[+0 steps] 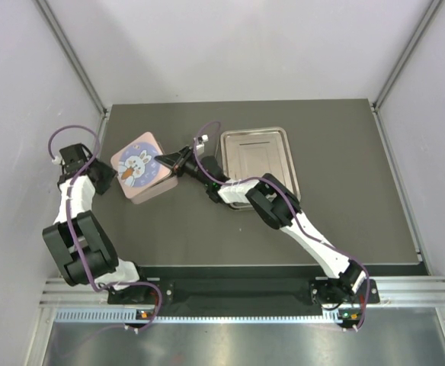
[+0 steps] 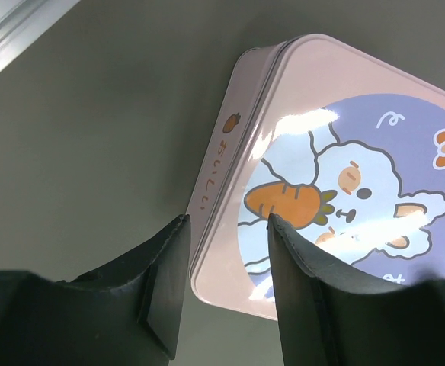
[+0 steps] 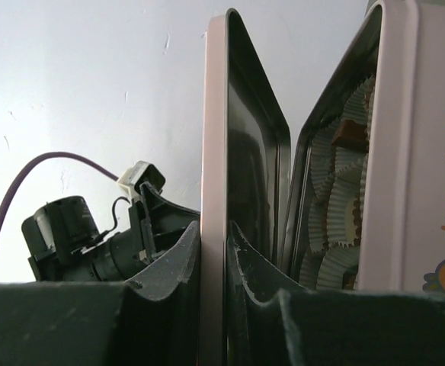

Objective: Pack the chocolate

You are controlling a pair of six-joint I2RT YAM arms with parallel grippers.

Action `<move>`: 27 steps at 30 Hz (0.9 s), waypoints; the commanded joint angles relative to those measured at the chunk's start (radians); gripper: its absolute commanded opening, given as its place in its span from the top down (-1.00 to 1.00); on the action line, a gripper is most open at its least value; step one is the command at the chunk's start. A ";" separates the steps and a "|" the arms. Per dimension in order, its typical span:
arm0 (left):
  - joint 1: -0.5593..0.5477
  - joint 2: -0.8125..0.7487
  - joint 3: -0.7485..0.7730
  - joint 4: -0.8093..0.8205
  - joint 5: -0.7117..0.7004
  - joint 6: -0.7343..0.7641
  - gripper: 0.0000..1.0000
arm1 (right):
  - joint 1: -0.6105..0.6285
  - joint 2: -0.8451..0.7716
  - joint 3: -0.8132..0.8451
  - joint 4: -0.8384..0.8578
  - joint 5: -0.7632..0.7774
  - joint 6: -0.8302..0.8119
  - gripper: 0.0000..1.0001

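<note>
The lid's raised edge [image 3: 216,130] has a finger of my right gripper inside it, above the tin base. The gripper should open and back away before the lid can close.
The pink tin [image 1: 139,169] with the rabbit lid lies left of centre on the table. My right gripper [image 1: 164,160] is shut on the lid's right edge [image 3: 215,152] and holds the lid [image 3: 241,175] lifted off the tin base [image 3: 394,152]. Inside the base, fluted paper cups hold chocolate, one dark brown piece [image 3: 350,133] showing. My left gripper [image 1: 107,174] is open at the tin's left side. In the left wrist view its jaws [image 2: 226,221] stand apart over the tin's near corner [image 2: 230,274]; I cannot tell if they touch it.
A steel tray [image 1: 257,164] stands right of the tin, with my right arm lying over its left and near edge. The table's dark mat [image 1: 344,213] extends right. White walls enclose the back and sides.
</note>
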 commanded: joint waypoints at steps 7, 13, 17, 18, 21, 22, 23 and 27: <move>0.006 0.080 0.000 0.105 0.150 -0.001 0.08 | -0.009 0.016 0.041 0.026 0.011 0.008 0.99; 0.006 0.126 0.014 0.085 0.124 0.013 0.18 | -0.015 0.018 0.044 0.018 0.007 0.006 0.67; 0.006 0.148 0.019 0.096 0.135 0.008 0.24 | -0.038 0.004 0.032 0.013 -0.012 -0.012 0.51; 0.006 0.155 0.023 0.099 0.138 0.004 0.24 | -0.041 -0.013 0.015 0.010 -0.015 -0.024 0.47; 0.006 0.165 0.025 0.101 0.138 0.004 0.26 | -0.064 -0.051 -0.041 0.009 -0.013 -0.049 0.33; 0.006 0.171 0.025 0.101 0.137 0.005 0.26 | -0.070 -0.062 -0.057 0.010 -0.015 -0.052 0.30; 0.008 0.177 0.028 0.102 0.138 0.008 0.26 | -0.082 -0.071 -0.084 0.012 -0.015 -0.060 0.28; 0.006 0.177 0.027 0.112 0.158 0.010 0.26 | -0.114 -0.120 -0.141 0.032 -0.035 -0.086 0.22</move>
